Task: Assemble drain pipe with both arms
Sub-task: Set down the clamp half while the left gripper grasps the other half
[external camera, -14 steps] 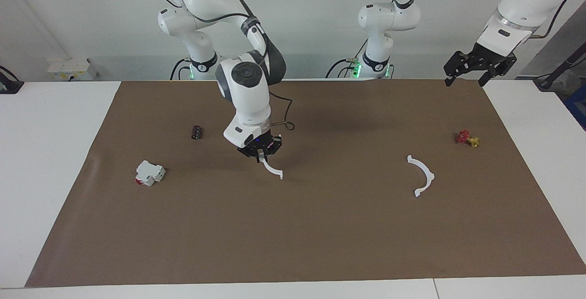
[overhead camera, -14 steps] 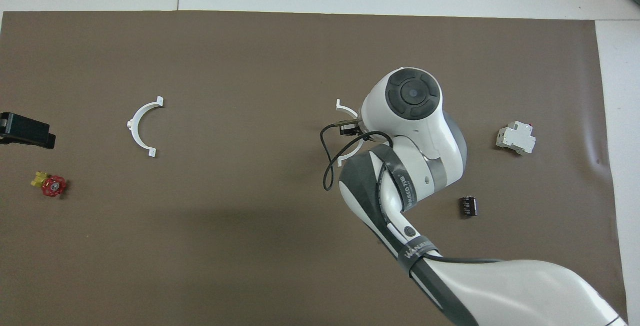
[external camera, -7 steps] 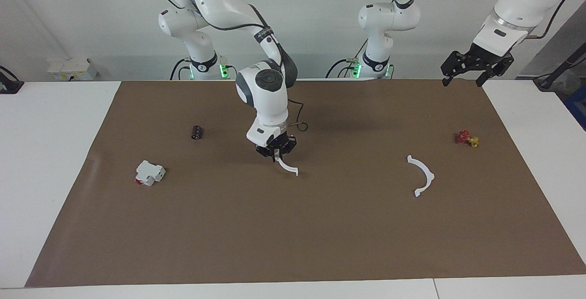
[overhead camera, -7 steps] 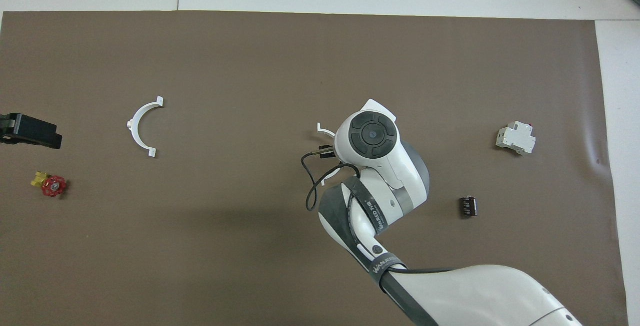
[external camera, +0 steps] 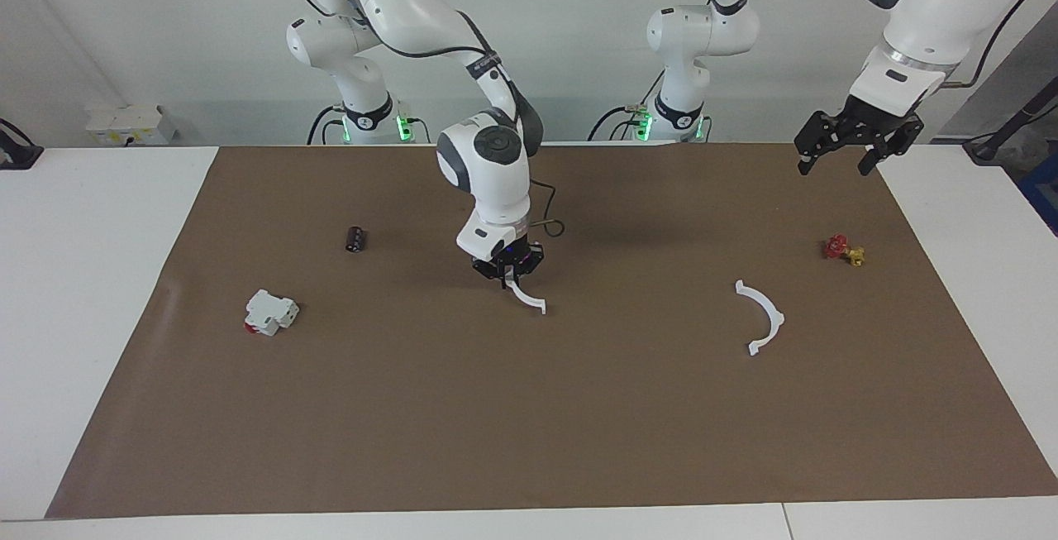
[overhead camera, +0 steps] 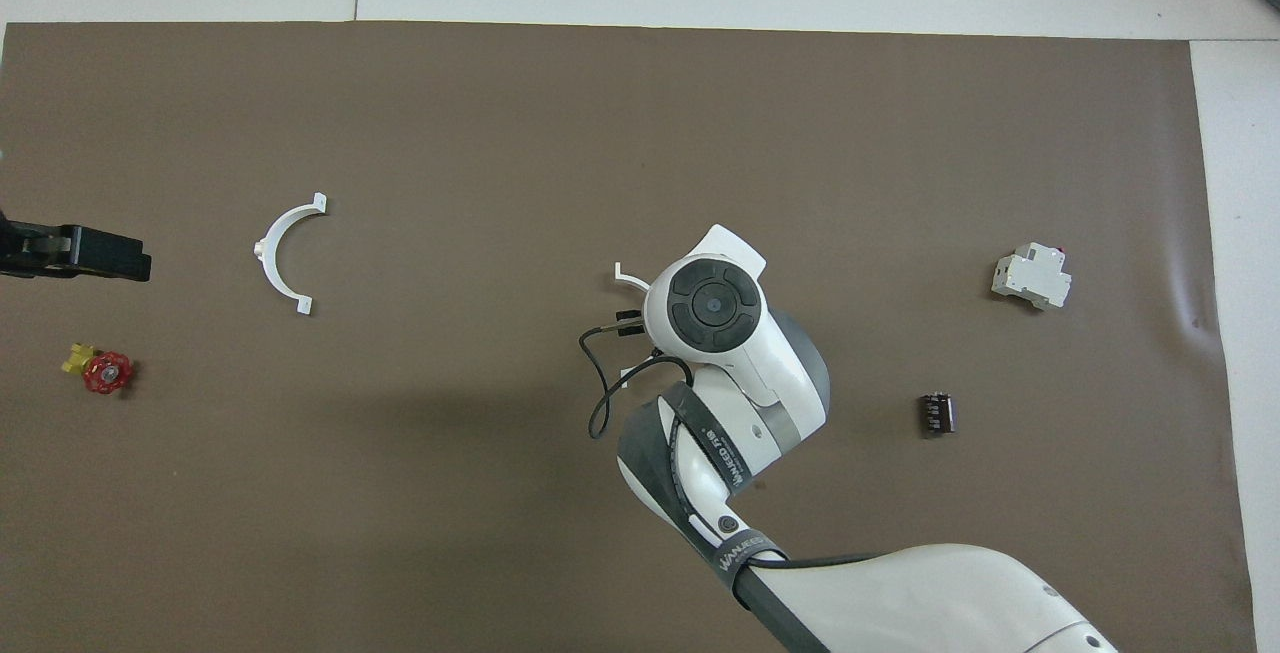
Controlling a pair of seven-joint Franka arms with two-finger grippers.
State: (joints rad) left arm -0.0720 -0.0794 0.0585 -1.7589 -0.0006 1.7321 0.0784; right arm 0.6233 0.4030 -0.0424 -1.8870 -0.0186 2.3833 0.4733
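Observation:
The other half-ring is far away from the half-ring [overhead camera: 630, 280] under the robot's right gripper, so the left gripper should grab the middle of its arc [overhead camera: 269, 251] and bring it over.
The drain pipe is two separate white half-rings. My right gripper [external camera: 510, 274] is shut on one half-ring [external camera: 530, 300], which hangs below its fingers over the middle of the brown mat. In the overhead view the arm covers most of this half-ring, and only its end tab [overhead camera: 627, 279] shows. The other half-ring [external camera: 764, 317] lies flat on the mat toward the left arm's end, also seen in the overhead view [overhead camera: 281, 253]. My left gripper [external camera: 850, 143] is open and empty, raised over the mat's edge at the left arm's end [overhead camera: 85, 254].
A small red and yellow valve [external camera: 843, 250] lies on the mat near the left gripper. A white block with a red part [external camera: 270, 313] and a small dark cylinder [external camera: 355, 238] lie toward the right arm's end.
My right gripper has carried its half-ring toward the left arm's end, to about mid-mat. My left gripper has moved a little inward over the mat's edge.

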